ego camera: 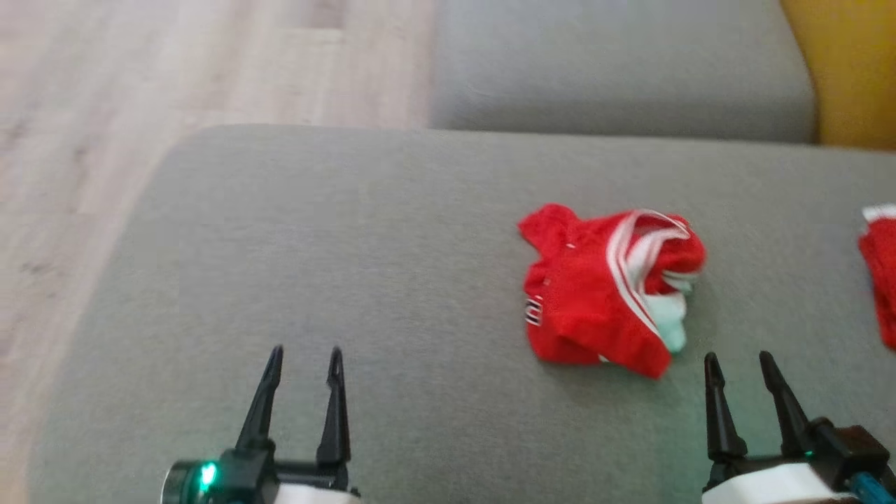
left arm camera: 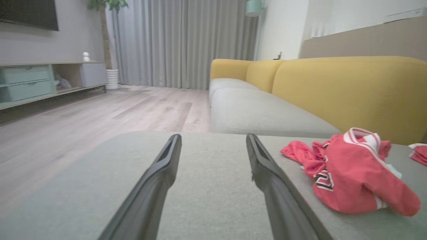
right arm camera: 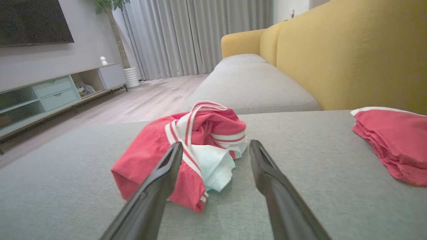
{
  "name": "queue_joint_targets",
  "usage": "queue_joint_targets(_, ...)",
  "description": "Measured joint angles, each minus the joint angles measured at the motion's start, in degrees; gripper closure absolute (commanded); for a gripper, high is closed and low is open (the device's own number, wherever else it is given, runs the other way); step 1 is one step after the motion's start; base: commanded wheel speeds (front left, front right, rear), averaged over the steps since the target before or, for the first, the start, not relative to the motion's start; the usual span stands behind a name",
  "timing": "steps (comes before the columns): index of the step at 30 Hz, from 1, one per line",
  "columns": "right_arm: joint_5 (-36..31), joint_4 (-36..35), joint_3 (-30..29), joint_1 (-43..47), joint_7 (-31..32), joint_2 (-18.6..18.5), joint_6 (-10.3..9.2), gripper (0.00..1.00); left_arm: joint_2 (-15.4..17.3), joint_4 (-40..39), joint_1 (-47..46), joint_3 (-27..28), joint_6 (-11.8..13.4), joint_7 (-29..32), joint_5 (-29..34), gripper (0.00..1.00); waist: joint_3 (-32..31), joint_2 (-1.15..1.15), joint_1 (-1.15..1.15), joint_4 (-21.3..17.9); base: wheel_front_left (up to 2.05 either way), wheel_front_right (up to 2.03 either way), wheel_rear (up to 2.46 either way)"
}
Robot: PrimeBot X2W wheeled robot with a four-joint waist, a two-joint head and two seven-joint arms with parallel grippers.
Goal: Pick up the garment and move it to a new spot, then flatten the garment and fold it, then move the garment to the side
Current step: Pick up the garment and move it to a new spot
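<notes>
My gripper will spread the red garment, and it will open out into a white-sleeved jersey, because a pale sleeve sticks out past a striped edge.
A crumpled red garment with white stripes and a pale sleeve lies in a heap on the grey sofa cushion. The left wrist view has the garment at its right, the right wrist view has the garment just beyond the fingertips. My left gripper stands open at the lower left, well to the left of the heap, with nothing between its fingers. My right gripper is open at the lower right, just short of the garment's near right corner, touching nothing.
A second red garment, folded, lies at the cushion's right edge, and this folded pile is right of my right fingers. Yellow backrest runs along the right. Wooden floor drops off left of the cushion. Another grey cushion lies beyond.
</notes>
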Motion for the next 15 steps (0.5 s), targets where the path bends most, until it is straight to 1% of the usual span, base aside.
queue_joint_targets(3,0.00,0.02,0.40,0.31,0.00,0.12,0.00,0.00,0.07,-0.02,1.84,0.46,-0.04,0.00,1.41,0.00,-1.42,0.00,0.00,2.40,0.00,0.00,0.00)
queue_joint_targets(6,0.08,0.01,0.67,0.48,0.00,0.13,0.00,0.00,0.07,-0.04,1.95,0.46,-0.53,0.00,2.35,0.00,-2.49,0.00,0.00,3.51,0.00,0.00,0.00)
queue_joint_targets(15,1.23,0.12,0.97,2.55,0.04,0.21,0.00,0.00,0.05,-0.02,1.89,0.47,-0.98,0.00,3.24,0.00,-2.70,0.00,0.01,2.51,0.00,0.00,0.00)
